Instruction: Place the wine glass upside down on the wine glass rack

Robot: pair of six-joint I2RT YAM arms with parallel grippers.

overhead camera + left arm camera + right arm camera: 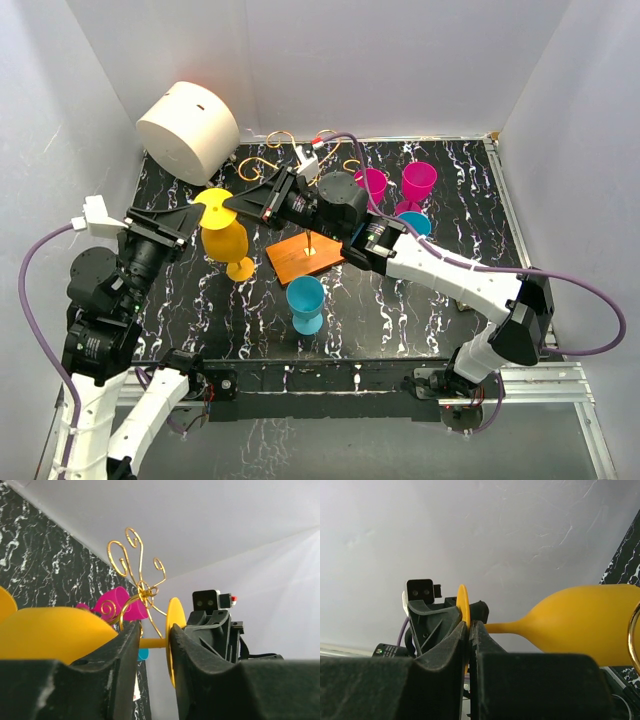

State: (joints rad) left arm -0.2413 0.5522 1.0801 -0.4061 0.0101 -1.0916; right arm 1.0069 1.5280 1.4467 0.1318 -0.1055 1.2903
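My right gripper is blocking the foot's side that faces the rack, so my left gripper should grab the foot's far edge and my right gripper should move back.
The yellow wine glass hangs in the air left of the wine glass rack, its round foot pointing up. My right gripper is shut on the rim of that foot. My left gripper is open, and the stem crosses the gap between its fingers without being squeezed. The rack's gold scroll arms spread above its post and orange-brown base. The scrolls also show in the left wrist view, behind the glass.
A blue glass stands in front of the rack base. Two magenta glasses and a teal one stand to the right. A white cylinder lies at the back left. Another yellow foot-like piece shows below the bowl.
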